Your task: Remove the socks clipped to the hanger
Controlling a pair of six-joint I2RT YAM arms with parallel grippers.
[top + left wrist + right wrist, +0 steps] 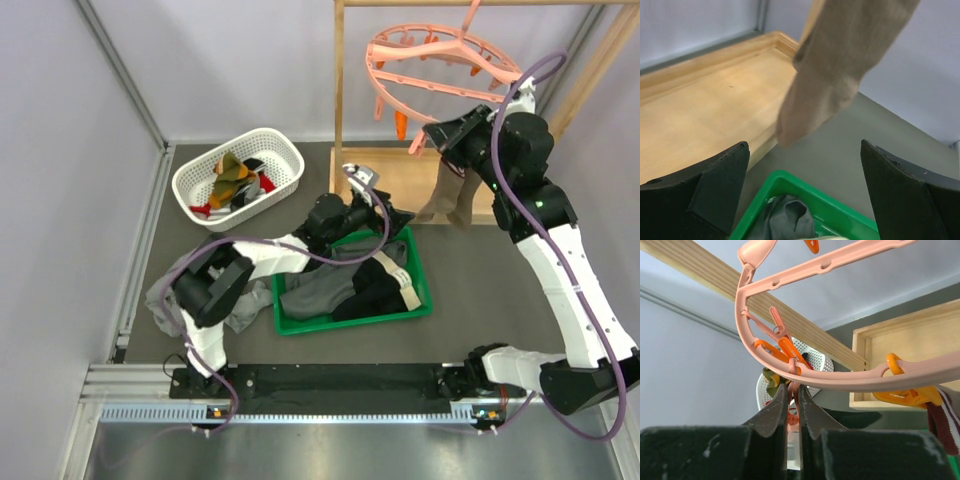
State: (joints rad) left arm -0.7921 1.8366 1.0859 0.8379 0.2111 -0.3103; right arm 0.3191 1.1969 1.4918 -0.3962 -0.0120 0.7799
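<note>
My gripper will pull the tan-brown sock (440,193) off alone, since it and the darker sock hang down with separate lower ends (446,215).
The pink round hanger (440,55) hangs from the wooden rack at the top right. A tan-brown sock (438,195) and a darker sock beside it dangle below it. My right gripper (438,135) is at the hanger's near rim. In the right wrist view it (794,390) is shut on a pink clip (800,407) under the ring (840,380). A maroon striped sock (946,420) shows at the right edge. My left gripper (390,213) is open and empty over the green tray's far edge. In its wrist view (804,145) the tan sock (835,70) hangs ahead of it.
A white basket (285,150) at the back left holds several loose socks. A green tray (420,290) holds larger grey and black garments. More grey cloth (165,300) lies by the left arm. The rack's wooden base (400,185) and posts stand under the hanger.
</note>
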